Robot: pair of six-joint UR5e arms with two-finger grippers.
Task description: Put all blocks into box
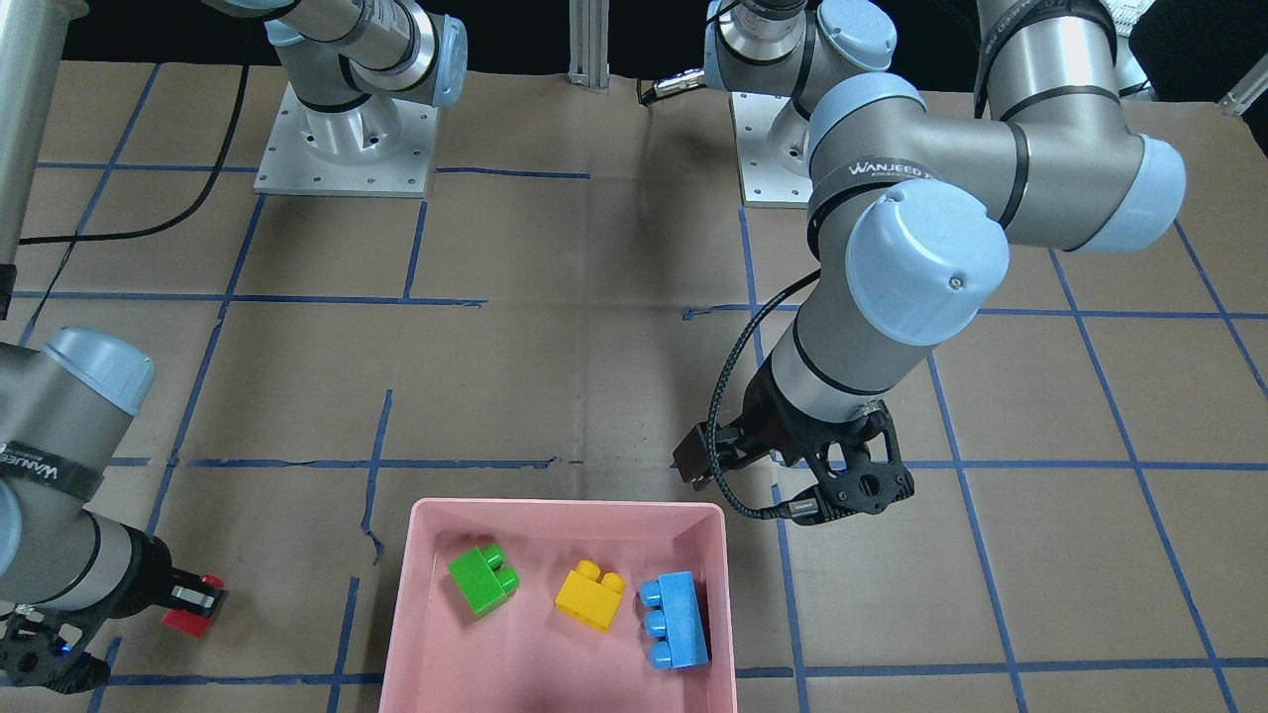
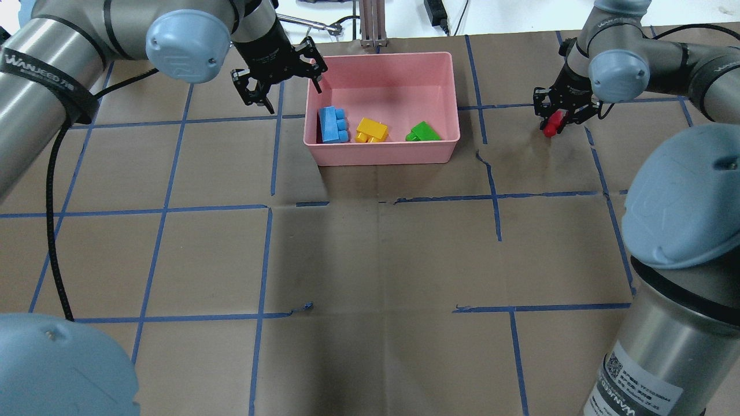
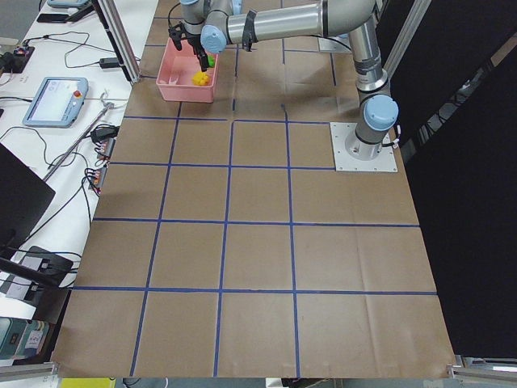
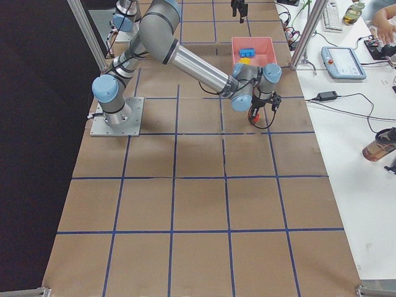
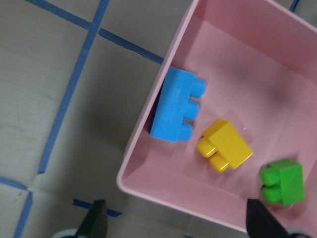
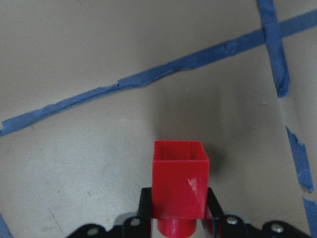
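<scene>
The red block [image 6: 180,183] is square in my right gripper's fingers. My right gripper should keep going to the pink box's open bottom [image 1: 535,604] beside the green block and let go there.
The pink box [image 2: 381,153] stands at the far middle of the table. In it lie the blue block [image 2: 332,124], the yellow block [image 2: 371,130] and the green block [image 2: 423,133]; all three also show in the left wrist view, blue [image 5: 176,111], yellow [image 5: 225,145], green [image 5: 283,182]. My left gripper [image 2: 287,92] is open and empty, above the box's left rim [image 5: 143,134]. My right gripper [image 2: 555,124] is shut on the small red block [image 6: 178,186], low over the paper to the right of the box, well apart from it. I cannot tell if the block touches the paper.
Brown paper with a grid of blue tape [image 2: 272,208] covers the table. An aluminium post [image 2: 373,23] stands just behind the box. Both arm bases [image 1: 347,139] are bolted at the robot's side.
</scene>
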